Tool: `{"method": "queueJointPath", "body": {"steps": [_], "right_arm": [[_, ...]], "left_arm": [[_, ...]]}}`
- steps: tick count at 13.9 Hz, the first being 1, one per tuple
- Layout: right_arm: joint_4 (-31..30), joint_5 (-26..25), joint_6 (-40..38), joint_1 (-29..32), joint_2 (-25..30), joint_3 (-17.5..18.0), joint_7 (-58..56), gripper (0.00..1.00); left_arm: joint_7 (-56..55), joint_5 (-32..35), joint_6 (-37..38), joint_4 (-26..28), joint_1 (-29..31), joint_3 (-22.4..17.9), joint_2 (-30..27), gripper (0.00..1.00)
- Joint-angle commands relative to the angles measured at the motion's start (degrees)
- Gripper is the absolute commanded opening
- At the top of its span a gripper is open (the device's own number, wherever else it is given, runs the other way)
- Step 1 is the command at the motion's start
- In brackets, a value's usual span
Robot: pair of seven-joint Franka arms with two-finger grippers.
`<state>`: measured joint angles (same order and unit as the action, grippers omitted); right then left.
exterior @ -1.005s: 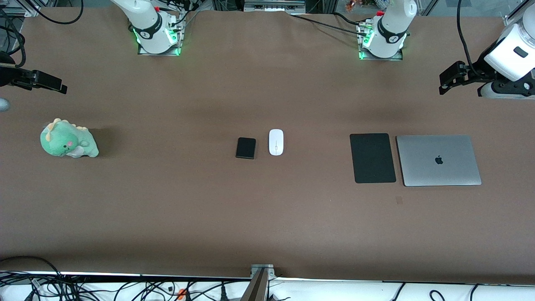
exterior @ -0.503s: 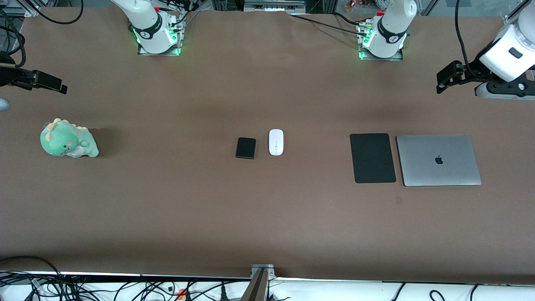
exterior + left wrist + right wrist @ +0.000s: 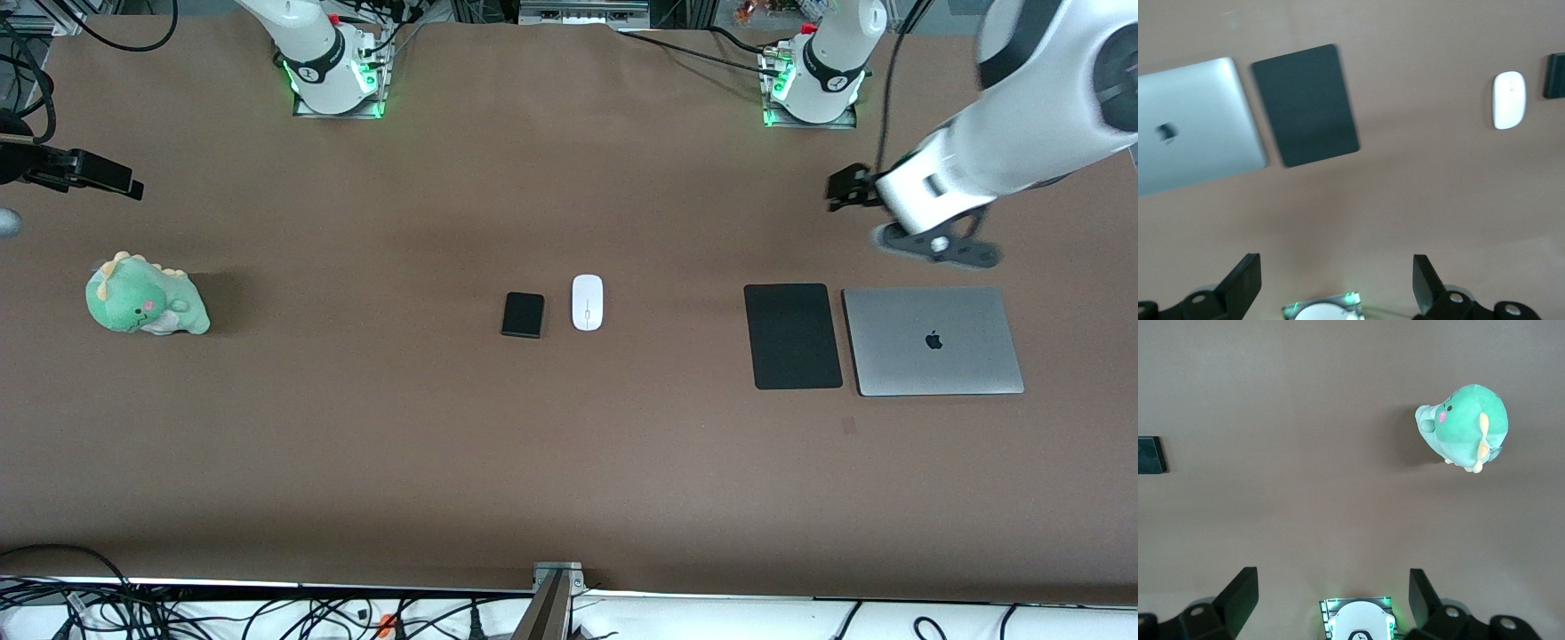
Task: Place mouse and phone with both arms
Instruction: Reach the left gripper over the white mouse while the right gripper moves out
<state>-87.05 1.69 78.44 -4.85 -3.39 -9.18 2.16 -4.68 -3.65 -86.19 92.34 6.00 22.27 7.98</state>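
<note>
A clear gap [image 3: 557, 308] runs from the white mouse to the black phone. I should go on moving my left gripper toward the mouse [image 3: 588, 302] and close across its narrow width.
The white mouse [image 3: 587, 302] and the small black phone [image 3: 523, 315] lie side by side at the table's middle, the phone toward the right arm's end. In the left wrist view the mouse [image 3: 1509, 100] shows, with the phone [image 3: 1556, 75] at the frame's edge. My left gripper [image 3: 845, 188] is open and empty, its jaws wide apart [image 3: 1337, 283], over bare table between the left arm's base and the black pad. My right gripper [image 3: 111, 178] is open and empty [image 3: 1331, 597], over the right arm's end of the table. The right wrist view catches the phone's edge [image 3: 1150, 455].
A large flat black pad [image 3: 793, 336] and a closed silver laptop [image 3: 932, 340] lie side by side toward the left arm's end. A green plush dinosaur [image 3: 147, 296] sits toward the right arm's end. Cables run along the table's near edge.
My left arm has swung in from the table's end toward the middle, and its gripper now hangs near the black pad. The right arm, mouse and phone have not moved.
</note>
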Motion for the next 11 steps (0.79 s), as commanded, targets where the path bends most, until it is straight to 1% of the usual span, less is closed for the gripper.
{"method": "queueJointPath", "body": {"steps": [1,2,3,4,6,7,10,11], "right_arm": [[0.2,0.5,0.0,-0.1,0.2,0.3,-0.5,1.0],[0.0,0.9,0.1,-0.1,0.1,0.5,-0.5,1.0],[-0.1,1.3,0.0,-0.2,-0.5,1.5,-0.2,1.0],[-0.2,2.8,0.1,-0.2,-0.7,2.4,0.3,1.0],[-0.6,5.9,0.8,-0.3,-2.8,2.7,0.6,1.0],[-0.8,6.8,2.1,-0.6,-4.0,2.8,0.7,1.0],[-2.3,9.4,8.2,-1.5,-7.1,4.3,0.9,1.0],[-2.4,9.7,10.0,-1.6,-8.5,4.8,1.4,1.0]], "left_arm": [[-7.1,-0.7,-6.1,-0.6,-0.3,5.0,5.1,1.0],[-11.5,-0.1,-8.9,-0.5,-1.4,6.3,6.9,1.0],[-16.3,0.0,-11.7,-0.5,-3.5,6.4,9.2,1.0],[-19.7,0.4,-14.5,-0.4,-6.3,6.3,11.4,1.0],[-28.0,6.3,-20.4,-0.4,-11.6,6.4,16.3,1.0],[-30.9,8.7,-23.1,-0.4,-13.7,6.4,18.6,1.0],[-36.1,10.8,-32.5,0.2,-17.8,6.2,25.0,1.0],[-38.8,12.8,-35.7,0.5,-19.2,6.2,26.7,1.0]]}}
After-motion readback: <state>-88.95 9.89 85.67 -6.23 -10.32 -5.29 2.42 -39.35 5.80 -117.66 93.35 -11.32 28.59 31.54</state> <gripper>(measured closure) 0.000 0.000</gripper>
